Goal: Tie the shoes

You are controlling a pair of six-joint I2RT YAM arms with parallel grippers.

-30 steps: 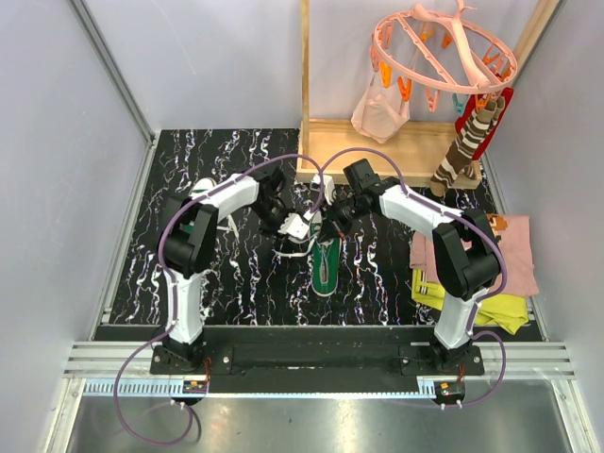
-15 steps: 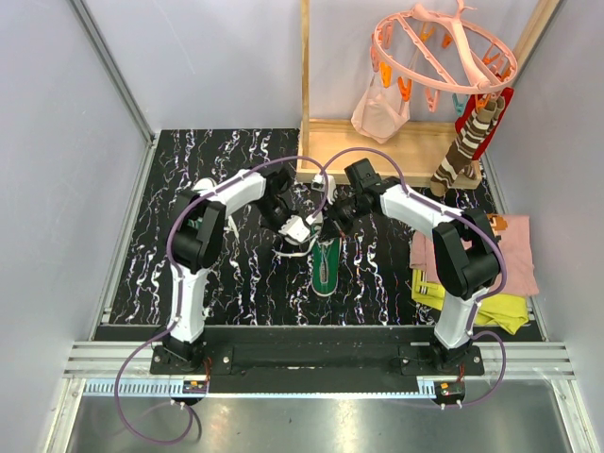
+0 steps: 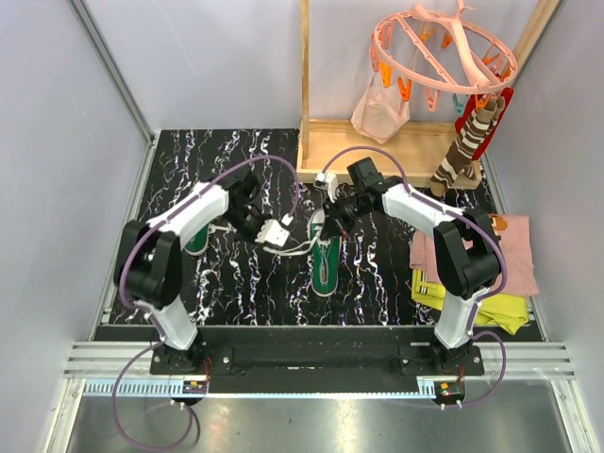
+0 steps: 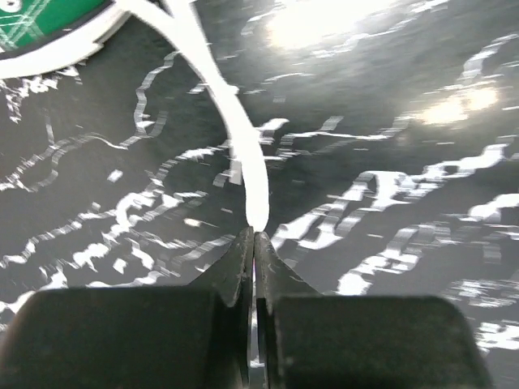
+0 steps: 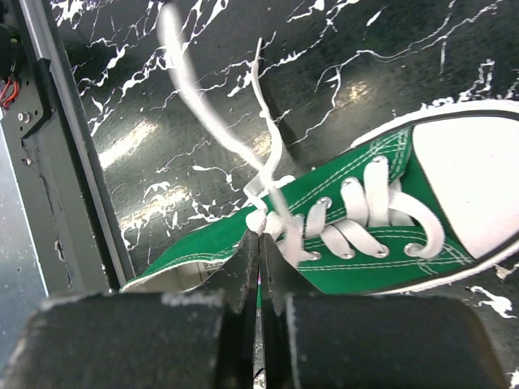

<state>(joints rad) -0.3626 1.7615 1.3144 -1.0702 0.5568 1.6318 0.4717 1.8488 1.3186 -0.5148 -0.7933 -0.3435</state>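
Observation:
Both laces (image 3: 291, 251) go to one side of the green shoe. My left gripper should keep moving the tip of its lace across until it is past the opposite edge (image 3: 338, 260).
One green shoe (image 3: 325, 269) with a white toe cap lies mid-table, its heel toward the arms. My right gripper (image 3: 328, 226) hangs over its laced middle. In the right wrist view that gripper (image 5: 259, 237) is shut on a white lace (image 5: 261, 217) at the top eyelets of the shoe (image 5: 365, 219). My left gripper (image 3: 276, 236) is left of this shoe. In its own view it (image 4: 255, 235) is shut on a lace (image 4: 243, 154), which runs in a slack curve up to the shoe's sole edge (image 4: 49, 57). The second shoe (image 3: 196, 243) lies at the left, mostly hidden under the left arm.
A wooden rack (image 3: 377, 142) stands at the back right, with a pink peg hanger (image 3: 444, 47) and striped socks (image 3: 467, 142) on it. Pink cloth (image 3: 514, 255) and yellow cloth (image 3: 491, 307) lie folded at the right edge. A metal rail (image 5: 57, 162) borders the table.
My left gripper has shut on the lace and swung left and nearer, drawing the lace out from the shoe. The right gripper has stayed shut over the shoe.

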